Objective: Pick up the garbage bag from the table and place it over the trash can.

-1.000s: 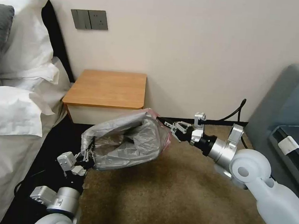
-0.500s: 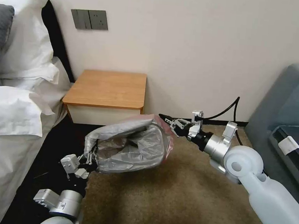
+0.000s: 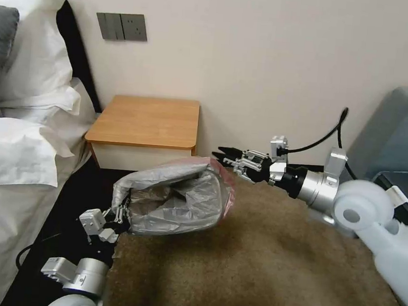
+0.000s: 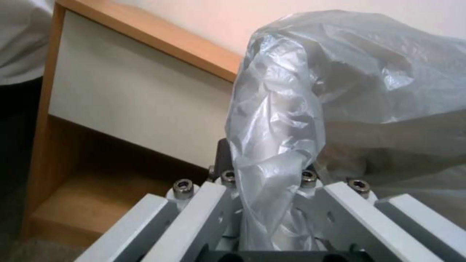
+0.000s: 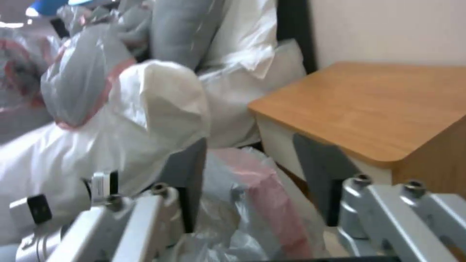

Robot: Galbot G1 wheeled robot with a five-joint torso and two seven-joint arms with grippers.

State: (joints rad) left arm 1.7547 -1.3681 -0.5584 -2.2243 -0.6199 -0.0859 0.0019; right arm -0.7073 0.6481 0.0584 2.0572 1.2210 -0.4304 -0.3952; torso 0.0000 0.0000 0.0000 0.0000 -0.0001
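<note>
The garbage bag's opening (image 3: 176, 201) stays round while only my left gripper holds it, so I should expect the trash can hidden (image 3: 174, 228) beneath the plastic.
The garbage bag (image 3: 176, 198), crinkled grey plastic with a pinkish-red rim, hangs spread open low in front of the table (image 3: 145, 119). My left gripper (image 3: 119, 213) is shut on its near-left edge; in the left wrist view the plastic (image 4: 272, 138) bunches up between that gripper's (image 4: 264, 189) fingers. My right gripper (image 3: 223, 156) is open just above the bag's far-right rim. In the right wrist view its dark fingers (image 5: 192, 178) stand apart over the pink rim (image 5: 272, 196), and the gripper (image 5: 255, 182) holds nothing. The trash can is hidden.
A bed with white pillows (image 3: 18, 156) lies along the left. A grey sofa (image 3: 396, 136) stands at the right. Brown carpet (image 3: 251, 262) covers the floor in front. A black cable (image 3: 327, 133) arcs off the right wrist near the wall.
My right gripper has risen from beside the bag's right rim, and its wrist has swung up and to the right. The left gripper and the bag have barely moved.
</note>
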